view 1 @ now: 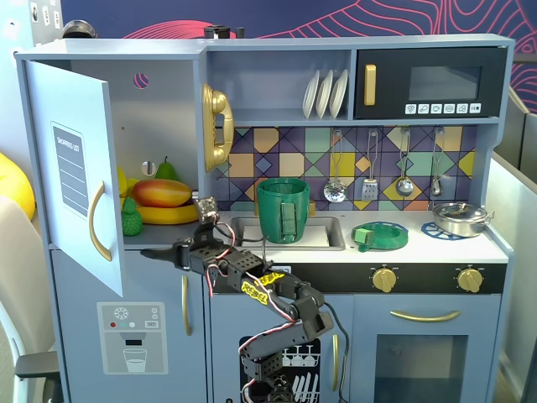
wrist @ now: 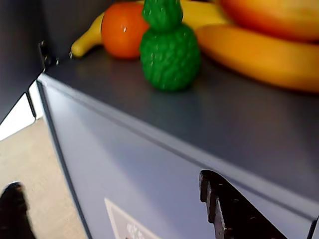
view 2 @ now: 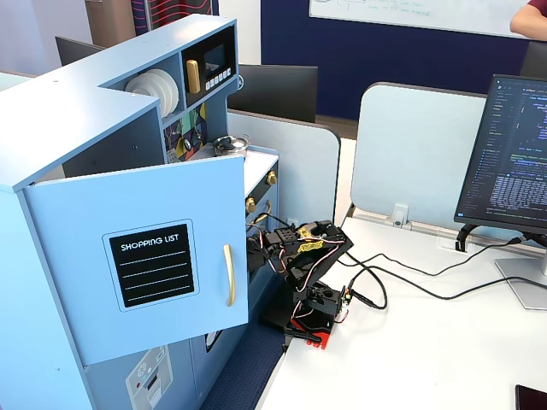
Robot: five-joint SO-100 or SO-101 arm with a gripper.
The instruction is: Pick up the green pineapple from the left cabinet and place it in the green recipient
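The green pineapple [view 1: 131, 218] is standing upright in front of the banana [view 1: 169, 215], so it will come free and leave the banana in place when my gripper lifts it.
The green pineapple [view 1: 131, 217] [wrist: 169, 55] stands upright near the front of the shelf in the left cabinet [view 1: 168, 109], whose door [view 1: 75, 168] [view 2: 162, 256] is swung open. My gripper [view 1: 153, 252] [wrist: 119, 211] is open and holds nothing. It sits just below the shelf's front edge, in front of the lower panel and a little right of the pineapple. In the wrist view its fingers [wrist: 229, 211] stand wide apart. The green recipient [view 1: 283, 209] stands upright at the sink, to the right of my arm. In the fixed view from the side the door hides the gripper.
On the shelf behind the pineapple lie a mango [view 1: 161, 192], a banana [view 1: 172, 215], a pear [view 1: 166, 170] and an orange [wrist: 122, 30]. A flat green dish [view 1: 380, 236] and a steel pot [view 1: 460, 218] sit on the counter. A yellow phone [view 1: 216, 126] hangs beside the cabinet.
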